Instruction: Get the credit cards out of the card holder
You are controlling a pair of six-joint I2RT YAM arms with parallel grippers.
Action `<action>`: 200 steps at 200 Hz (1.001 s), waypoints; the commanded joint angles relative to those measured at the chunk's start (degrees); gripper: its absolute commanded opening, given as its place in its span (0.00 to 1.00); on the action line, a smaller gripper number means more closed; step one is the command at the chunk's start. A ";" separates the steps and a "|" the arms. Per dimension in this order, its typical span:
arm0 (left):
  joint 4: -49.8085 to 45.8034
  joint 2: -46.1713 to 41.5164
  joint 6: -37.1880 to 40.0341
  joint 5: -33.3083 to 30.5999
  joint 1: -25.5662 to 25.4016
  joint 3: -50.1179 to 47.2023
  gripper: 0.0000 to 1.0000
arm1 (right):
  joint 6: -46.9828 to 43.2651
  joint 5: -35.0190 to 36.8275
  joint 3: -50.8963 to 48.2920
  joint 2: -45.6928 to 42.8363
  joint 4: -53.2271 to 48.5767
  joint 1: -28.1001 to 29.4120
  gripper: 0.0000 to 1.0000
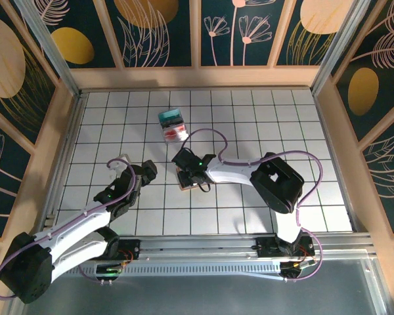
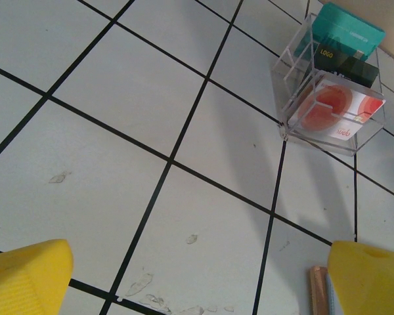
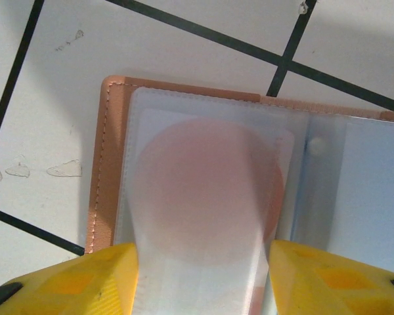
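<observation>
A frosted sleeve covers the credit card (image 3: pixel 207 187), so next my right gripper turns that sleeve onto the card holder's other half (image 3: pixel 368 193) for my left gripper to flatten.
The card holder (image 3: pixel 108 164) lies open on the white tiles, its tan stitched border around frosted clear sleeves. Through the left sleeve shows a pale credit card (image 3: pixel 203 184) with a pink-red disc. My right gripper (image 3: pixel 203 262) is low over this sleeve, one yellow finger at each side of it; whether they press it I cannot tell. From above, the right gripper (image 1: pixel 196 172) covers most of the card holder (image 1: pixel 183 184). My left gripper (image 2: pixel 197 289) hangs open over bare tile, left of the card holder's tan edge (image 2: pixel 317 289). In the top view the left gripper (image 1: pixel 144 172) sits a tile left of the holder.
A small clear box (image 1: pixel 173 125) with teal, dark and red-disc cards stands a couple of tiles behind the holder, also seen at the upper right of the left wrist view as the clear box (image 2: pixel 331 85). Wooden walls (image 1: pixel 328 118) ring the tiled floor.
</observation>
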 commanded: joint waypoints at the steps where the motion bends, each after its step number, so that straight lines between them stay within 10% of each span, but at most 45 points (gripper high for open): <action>1: 0.87 -0.06 0.11 -1.82 -0.26 0.42 0.99 | 0.68 2.68 -1.01 1.78 -2.66 0.46 0.53; 91: -0.44 1.24 5.64 -2.26 -0.23 3.73 0.99 | 1.39 4.54 -0.41 -2.38 -1.75 0.45 0.31; 200: 0.81 8.95 13.04 1.07 -0.31 10.18 0.99 | 2.08 11.55 -1.51 -4.94 -2.85 -1.08 0.33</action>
